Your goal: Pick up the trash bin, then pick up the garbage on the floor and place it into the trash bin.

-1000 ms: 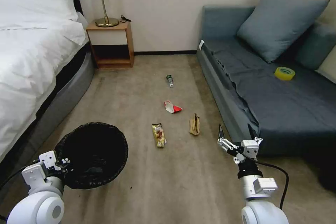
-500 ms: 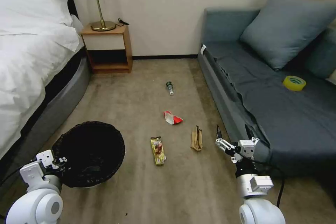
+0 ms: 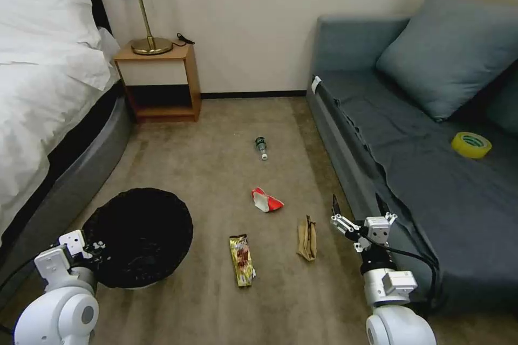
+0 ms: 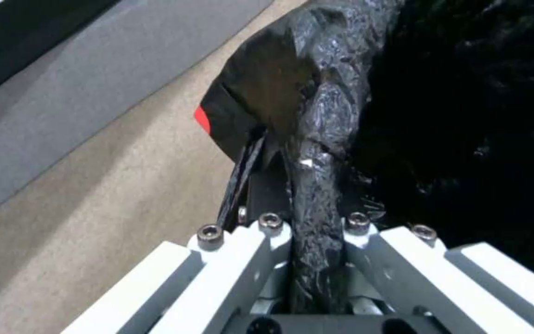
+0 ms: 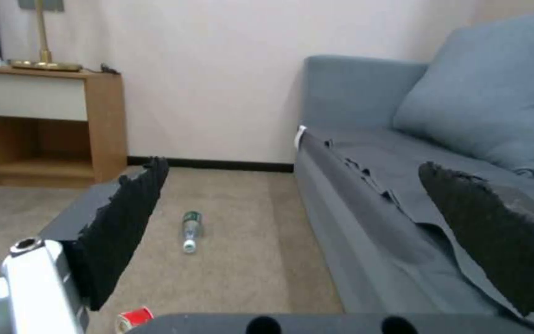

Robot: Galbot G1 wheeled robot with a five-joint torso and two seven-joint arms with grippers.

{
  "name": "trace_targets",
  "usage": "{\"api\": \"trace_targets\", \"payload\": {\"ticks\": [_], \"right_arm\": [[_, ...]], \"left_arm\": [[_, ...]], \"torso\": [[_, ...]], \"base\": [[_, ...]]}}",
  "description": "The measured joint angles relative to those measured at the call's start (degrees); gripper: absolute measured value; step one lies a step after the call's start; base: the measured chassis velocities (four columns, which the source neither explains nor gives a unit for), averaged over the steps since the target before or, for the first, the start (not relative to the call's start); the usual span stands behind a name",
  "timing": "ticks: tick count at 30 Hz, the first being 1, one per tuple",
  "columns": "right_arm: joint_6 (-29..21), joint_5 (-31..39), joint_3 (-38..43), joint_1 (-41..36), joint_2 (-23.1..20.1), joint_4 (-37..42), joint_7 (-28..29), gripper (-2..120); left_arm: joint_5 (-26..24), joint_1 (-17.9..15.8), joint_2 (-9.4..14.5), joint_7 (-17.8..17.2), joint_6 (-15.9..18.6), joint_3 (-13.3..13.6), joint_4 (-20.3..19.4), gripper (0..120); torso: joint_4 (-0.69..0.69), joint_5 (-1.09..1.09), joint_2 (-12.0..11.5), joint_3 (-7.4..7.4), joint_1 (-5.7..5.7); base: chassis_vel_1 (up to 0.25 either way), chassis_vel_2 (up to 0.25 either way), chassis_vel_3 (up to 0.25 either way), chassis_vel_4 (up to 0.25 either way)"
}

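Sharp folds stand up around a dark gap (image 3: pixel 312 236). The crumpled tan paper (image 3: pixel 305 243) will stick out stiffly and stay creased when I carry it.
The trash bin (image 3: pixel 141 234), white with a black bag liner, hangs low at my left. My left gripper (image 3: pixel 90 250) is shut on its near rim; the left wrist view shows the crinkly bag rim (image 4: pixel 316 153) pinched between the fingers. My right gripper (image 3: pixel 359 214) is open and empty, low beside the sofa front. Garbage lies on the carpet between the arms: a gold-brown wrapper (image 3: pixel 243 260), tan crumpled paper (image 3: pixel 307 238), a red-and-white wrapper (image 3: pixel 266 200) and a small clear bottle (image 3: pixel 261 146). In the right wrist view the bottle (image 5: pixel 190 230) lies ahead between the open fingers (image 5: pixel 125 222).
A bed (image 3: pixel 38 97) runs along the left and a grey sofa (image 3: pixel 410 172) along the right, leaving a carpet aisle. A wooden nightstand (image 3: pixel 156 83) with a lamp stands at the far wall. A yellow tape roll (image 3: pixel 471 144) lies on the sofa.
The whole picture has shifted, so the camera has moved; the litter now lies lower in view and nearer. Both arms keep their pose, the left still holding the bin.
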Motion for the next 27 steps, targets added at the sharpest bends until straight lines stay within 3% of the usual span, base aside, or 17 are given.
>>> {"api": "trace_targets", "payload": {"ticks": [6,10,14,16,24,27], "right_arm": [[-8.9,5.9,-5.4,3.9,-3.7,-1.7,5.5,100],[-17.8,16.4,-12.0,9.7,-8.2,-6.7,11.8,100],[-23.1,24.3,-16.1,14.1,-10.4,-11.2,16.8,100],[-28.6,32.3,-19.9,20.4,-12.7,-16.8,21.1,100],[-36.8,45.4,-27.0,31.8,-16.7,-28.6,26.3,100],[-38.2,47.0,-29.2,34.3,-17.5,-32.8,26.9,100]], "left_arm": [[-0.1,-0.3,0.0,0.3,0.0,-1.0,-0.4,3],[-0.1,-0.5,-0.4,0.7,0.0,-1.8,-0.7,3],[-0.1,-0.8,-0.6,0.9,0.0,-2.4,-0.6,3],[-0.1,-1.1,-0.8,1.0,0.0,-2.9,0.0,3],[0.8,-1.0,-1.8,1.2,0.0,-3.0,1.4,3],[1.2,-1.0,-2.1,1.2,-0.2,-3.0,1.8,3]], "torso": [[0.01,0.0,0.0,-0.01,0.0],[0.01,0.01,0.0,-0.01,0.0],[0.0,0.01,0.0,0.0,0.0],[0.02,0.0,0.0,0.0,0.0],[0.02,0.0,0.0,0.0,0.0],[0.02,0.0,0.0,0.0,0.0]], "base": [[-0.001,0.006,0.008,-0.01],[0.0,0.0,0.0,0.0],[0.0,0.0,0.0,0.0],[0.0,0.0,0.0,0.0],[0.0,0.0,0.0,0.0],[0.0,0.0,0.0,0.0]]}}
